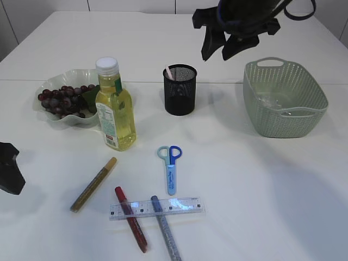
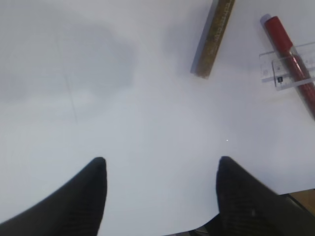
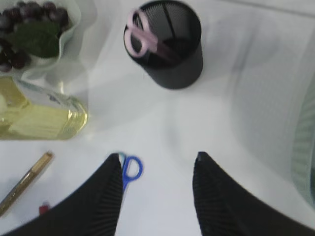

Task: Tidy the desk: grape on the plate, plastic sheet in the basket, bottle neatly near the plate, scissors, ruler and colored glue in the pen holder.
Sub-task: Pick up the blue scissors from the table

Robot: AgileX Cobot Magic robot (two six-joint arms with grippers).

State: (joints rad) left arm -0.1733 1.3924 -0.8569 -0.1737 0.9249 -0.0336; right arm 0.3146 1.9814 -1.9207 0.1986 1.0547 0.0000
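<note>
My gripper will lower the blue scissors in beside the pink scissors (image 1: 168, 72), which will shift then because they lean loosely on the pen holder's rim (image 1: 167, 76).
Grapes (image 1: 62, 101) lie on the pale green plate (image 1: 51, 82) at the left, with the yellow bottle (image 1: 115, 109) upright beside it. The black mesh pen holder (image 1: 180, 89) holds pink scissors (image 3: 145, 43). Blue scissors (image 1: 170, 166) lie mid-table above the clear ruler (image 1: 179, 205), which crosses a red glue pen (image 1: 130, 218) and a silver one (image 1: 166, 228). A gold glue pen (image 1: 93, 184) lies left of them. Clear plastic sheet (image 1: 277, 103) lies in the green basket (image 1: 285, 98). My right gripper (image 1: 223, 46) is open, high above the holder. My left gripper (image 2: 160, 162) is open and empty over bare table.
The white table extends around all items. The basket stands at the right, the plate at the left. The left arm shows as a dark shape (image 1: 10, 168) at the left edge.
</note>
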